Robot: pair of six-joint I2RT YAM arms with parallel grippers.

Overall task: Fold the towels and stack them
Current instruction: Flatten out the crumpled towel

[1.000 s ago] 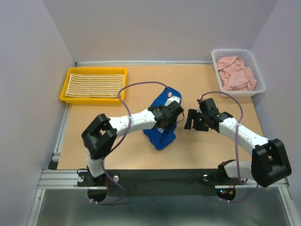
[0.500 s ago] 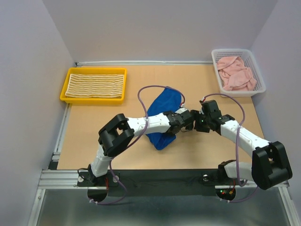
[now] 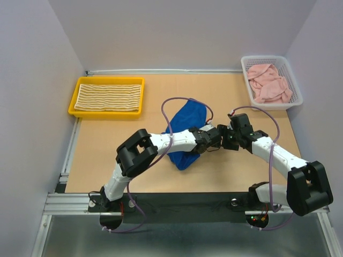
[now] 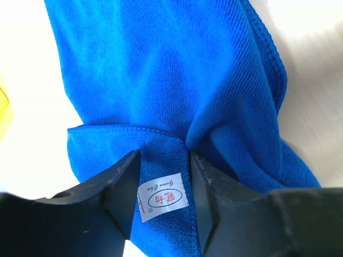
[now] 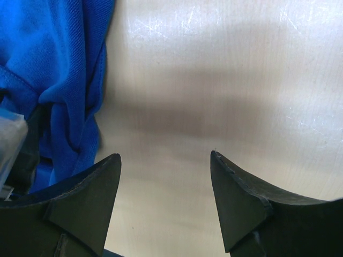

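My gripper will pull the royal blue towel (image 3: pixel 187 115), which deep folds (image 5: pixel 75 80) gather, and I expect it to spread into a wide sheet with its trailing end still folded.
The royal blue towel (image 3: pixel 187 120) lies rumpled mid-table, also in the left wrist view (image 4: pixel 161 69). My left gripper (image 3: pixel 210 138) is at its right edge, closing on a corner of it (image 4: pixel 163 176) that bears a small white label (image 4: pixel 163 198). My right gripper (image 3: pixel 224 140) is open and empty over bare table (image 5: pixel 165 158), just right of the left gripper, with the blue towel's edge (image 5: pixel 59 64) beside its left finger. The yellow-and-cream striped towel (image 3: pixel 109 96) lies flat in a yellow tray (image 3: pixel 72 107). Pink towels (image 3: pixel 270 83) are heaped in a white basket (image 3: pixel 300 99).
The yellow tray stands at the back left, the white basket at the back right corner. The two wrists are almost touching near the table's middle. Grey walls close in three sides.
My left gripper has moved rightward and down to the blue towel's corner. My right gripper has barely moved and is now close to the left gripper.
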